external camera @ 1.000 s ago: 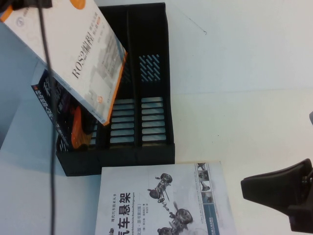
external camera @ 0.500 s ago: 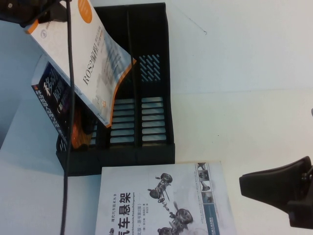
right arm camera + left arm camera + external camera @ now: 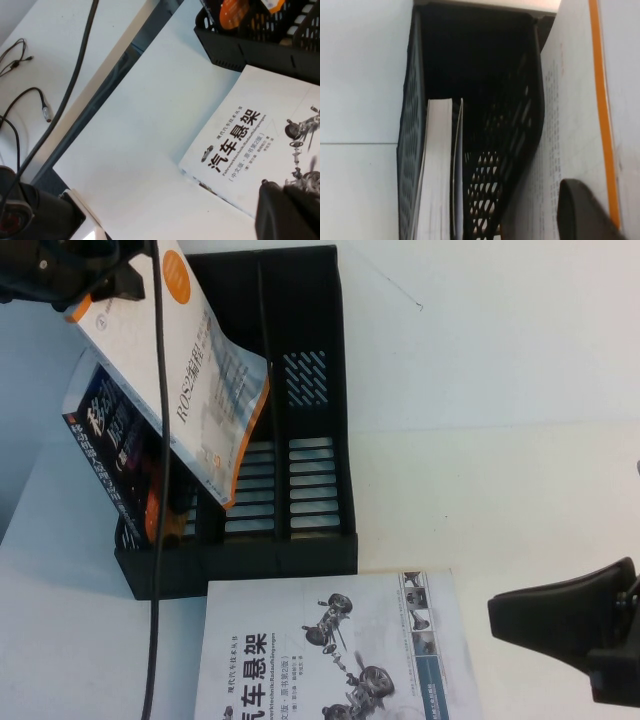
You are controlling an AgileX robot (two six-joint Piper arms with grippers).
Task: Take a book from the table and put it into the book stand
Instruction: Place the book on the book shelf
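Observation:
The ROS book is tilted over the dark book, with its lower corner in the middle slot. My left gripper should swing the ROS book's top end upright over that slot [image 3: 226, 288].
My left gripper [image 3: 85, 285] is at the top left, above the black three-slot book stand [image 3: 315, 540]. It is shut on the top end of a white and orange ROS book [image 3: 195, 390]. The book hangs tilted, with its lower corner down in the stand by the divider between the left and middle slots. In the left wrist view one finger [image 3: 585, 215] presses on the book's cover [image 3: 570, 115], and the stand's slot [image 3: 470, 60] lies beyond. My right gripper [image 3: 497, 615] is shut and empty at the lower right.
A dark book [image 3: 105, 450] with an orange picture on its cover stands in the stand's left slot. A white car-suspension book [image 3: 330, 660] lies flat on the table in front of the stand and shows in the right wrist view [image 3: 240, 135]. A black cable [image 3: 158, 540] hangs over the left side.
My left gripper has moved right into view with the ROS book. The book has swung more upright and its lower edge has shifted right over the stand. The right arm has not moved.

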